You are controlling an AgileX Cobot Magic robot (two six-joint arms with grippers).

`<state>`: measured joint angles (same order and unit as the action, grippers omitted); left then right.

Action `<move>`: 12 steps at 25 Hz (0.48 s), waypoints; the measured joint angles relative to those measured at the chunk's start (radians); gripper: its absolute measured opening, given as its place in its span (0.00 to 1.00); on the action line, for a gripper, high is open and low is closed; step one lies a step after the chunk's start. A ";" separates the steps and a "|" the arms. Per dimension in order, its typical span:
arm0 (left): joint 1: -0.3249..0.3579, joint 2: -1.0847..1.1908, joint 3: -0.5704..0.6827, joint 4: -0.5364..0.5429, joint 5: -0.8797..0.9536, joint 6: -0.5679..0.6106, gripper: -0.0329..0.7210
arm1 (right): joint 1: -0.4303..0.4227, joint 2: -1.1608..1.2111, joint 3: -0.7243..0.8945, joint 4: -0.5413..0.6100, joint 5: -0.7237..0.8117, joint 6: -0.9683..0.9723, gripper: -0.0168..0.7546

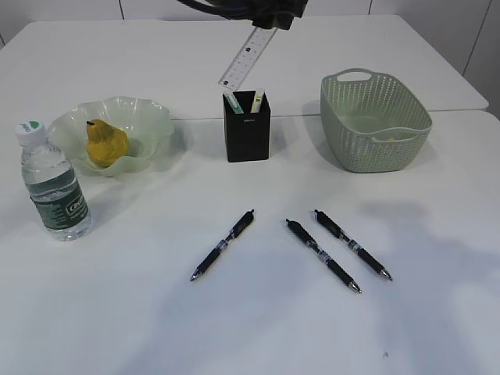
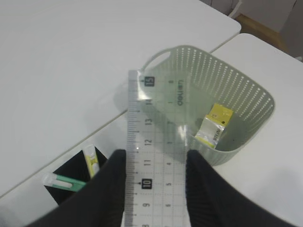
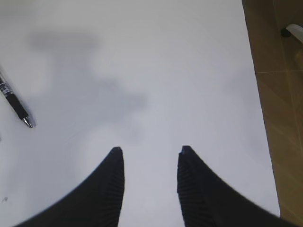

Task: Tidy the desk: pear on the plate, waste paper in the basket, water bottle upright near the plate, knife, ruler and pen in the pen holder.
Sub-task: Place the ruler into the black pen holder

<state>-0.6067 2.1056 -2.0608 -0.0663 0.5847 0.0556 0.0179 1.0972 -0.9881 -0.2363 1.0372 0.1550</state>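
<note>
The clear ruler (image 1: 248, 59) is hanging at a slant over the pen holder's opening (image 1: 247, 101), so next my left gripper moves back and turns the ruler straight up before lowering it in.
My left gripper (image 2: 156, 153) is shut on the clear ruler (image 2: 154, 142), which hangs slanted with its lower end just above the black pen holder (image 1: 248, 125). A green-handled knife (image 2: 64, 182) stands in the holder. Three black pens (image 1: 223, 244) (image 1: 322, 255) (image 1: 351, 244) lie on the table in front. The yellow pear (image 1: 105, 143) sits in the pale green plate (image 1: 148, 117), and the water bottle (image 1: 53, 183) stands upright beside it. A small packet (image 2: 215, 124) lies in the green basket (image 1: 375, 121). My right gripper (image 3: 149, 150) is open over bare table, holding nothing.
In the right wrist view a pen's tip (image 3: 16, 105) lies at the left, and the table's right edge borders brown floor (image 3: 279, 94). A seam between two tabletops runs behind the holder and basket.
</note>
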 joint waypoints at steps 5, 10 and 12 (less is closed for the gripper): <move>0.015 0.000 0.000 -0.026 0.000 0.000 0.39 | 0.000 0.000 0.000 0.000 0.000 0.000 0.43; 0.021 0.000 0.000 -0.034 -0.001 -0.002 0.39 | 0.000 0.000 0.000 0.000 -0.002 0.000 0.43; 0.021 0.000 0.000 -0.036 -0.027 -0.002 0.39 | 0.000 0.000 0.000 0.000 -0.007 0.000 0.43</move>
<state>-0.5860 2.1056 -2.0608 -0.1019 0.5579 0.0534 0.0179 1.0972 -0.9881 -0.2363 1.0302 0.1550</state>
